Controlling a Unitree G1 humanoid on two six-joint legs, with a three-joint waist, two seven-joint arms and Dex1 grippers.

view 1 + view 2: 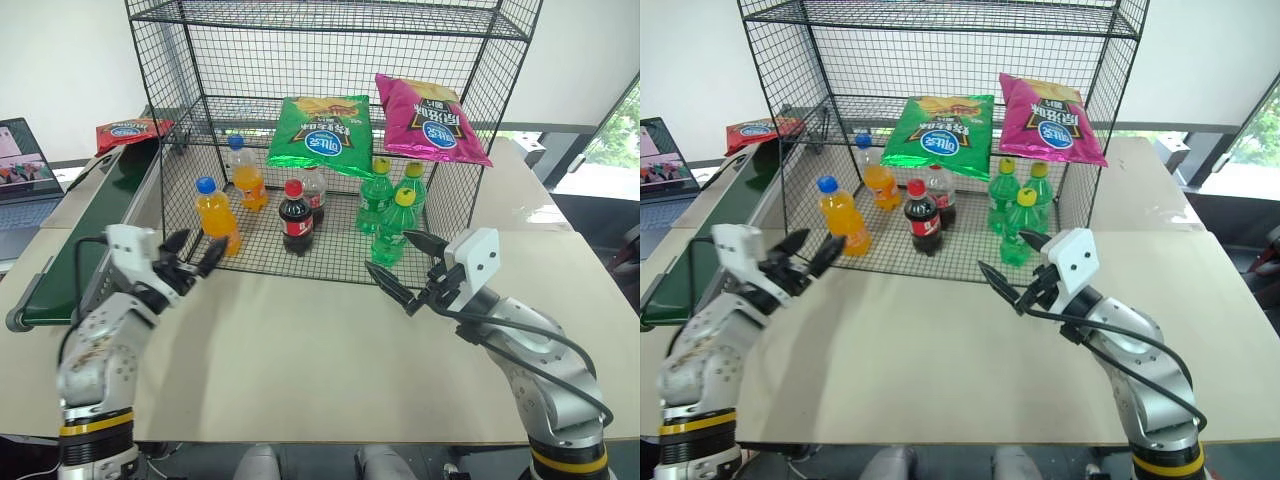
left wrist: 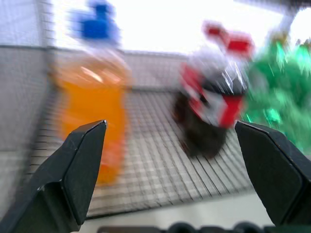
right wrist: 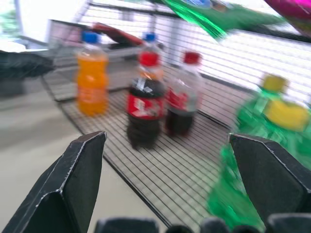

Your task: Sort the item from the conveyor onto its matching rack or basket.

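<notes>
I should keep my open left gripper moving to the conveyor's near end [image 1: 48,298], as the red snack bag [image 1: 128,132] is alone on the conveyor, and close it when the bag arrives.
The red snack bag [image 1: 130,132] lies flat at the far end of the conveyor [image 1: 60,270], a dark green belt running along the table's left side. The black wire rack [image 1: 455,190] stands at the back middle of the table. My left gripper [image 1: 195,252] is open and empty, raised just in front of the rack's left corner near an orange bottle [image 2: 92,97]. It is beside the conveyor and well short of the red bag. My right gripper [image 1: 387,250] is also open and empty, and hovers before the rack's front edge near the green bottles [image 3: 262,126].
On the rack's bottom shelf stand orange soda bottles [image 1: 216,214], cola bottles [image 1: 295,218] and green bottles [image 1: 392,205]. A green bag [image 1: 322,132] and a magenta bag [image 1: 430,120] lie on the shelf above. A laptop [image 1: 22,170] sits at far left.
</notes>
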